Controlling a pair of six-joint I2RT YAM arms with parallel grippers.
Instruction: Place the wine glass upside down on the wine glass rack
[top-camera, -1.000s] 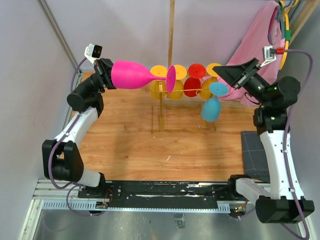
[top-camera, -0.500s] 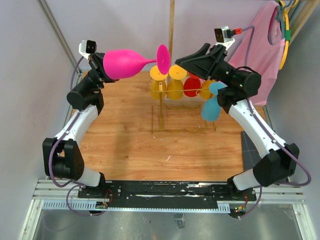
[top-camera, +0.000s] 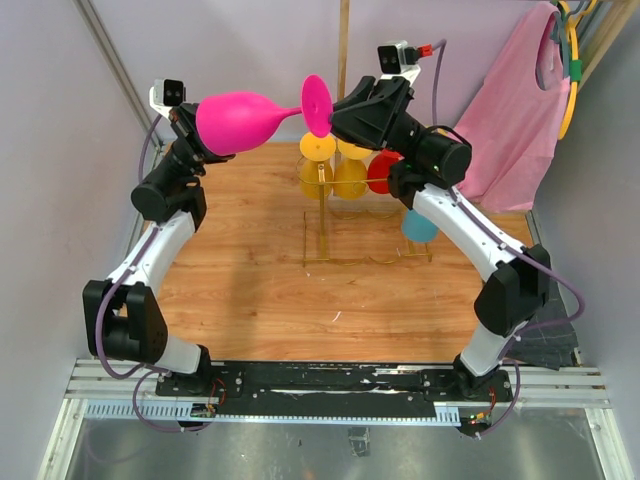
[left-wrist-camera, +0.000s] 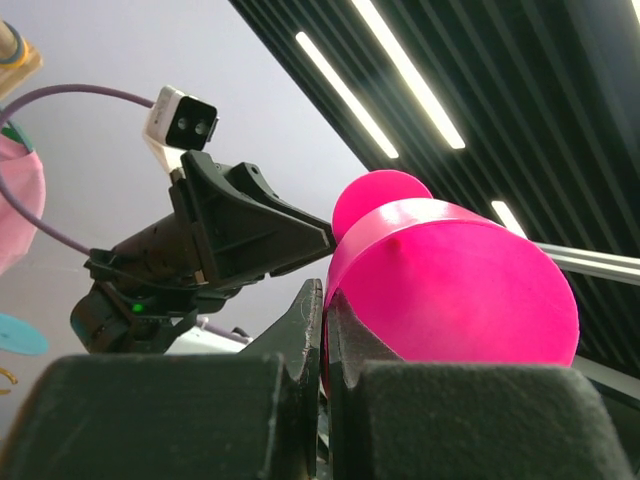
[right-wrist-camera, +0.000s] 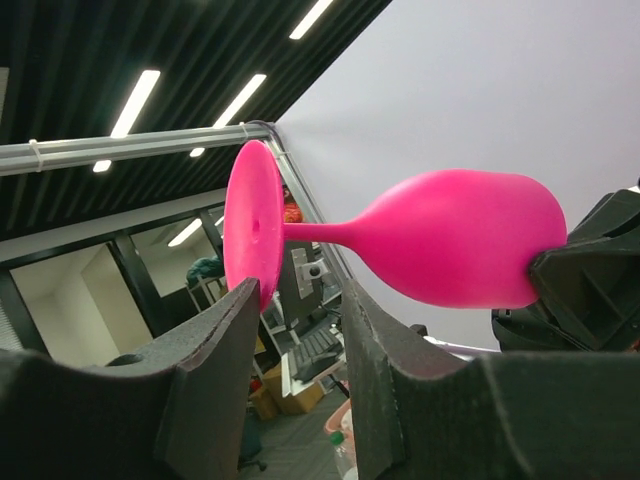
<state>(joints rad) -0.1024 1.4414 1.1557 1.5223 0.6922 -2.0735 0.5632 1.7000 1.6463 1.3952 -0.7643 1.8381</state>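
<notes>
The robot's left gripper is holding the pink wine glass by its rim (top-camera: 206, 130), so next the right gripper takes the glass by the foot (top-camera: 316, 105) before hanging it upside down on the rack.
My left gripper (top-camera: 198, 128) is shut on the rim of a pink wine glass (top-camera: 238, 120) and holds it on its side, high above the table, foot (top-camera: 317, 104) to the right. In the left wrist view my fingers (left-wrist-camera: 312, 320) pinch the bowl wall (left-wrist-camera: 450, 285). My right gripper (top-camera: 338, 118) is open beside the foot. In the right wrist view (right-wrist-camera: 300, 330) the stem (right-wrist-camera: 320, 233) lies above the gap and the foot (right-wrist-camera: 250, 225) sits just above my left finger. The gold wire rack (top-camera: 322, 225) stands below.
Yellow (top-camera: 348, 178), red (top-camera: 383, 172) and blue (top-camera: 420, 226) goblets hang upside down on the rack. A tall wooden pole (top-camera: 343, 40) rises behind it. A pink cloth (top-camera: 510, 110) hangs at the back right. A dark pad (top-camera: 545, 335) lies at the right edge.
My right arm has swung left from the blue goblet up to the pink glass's foot. My left arm has lifted the glass slightly and drawn it left.
</notes>
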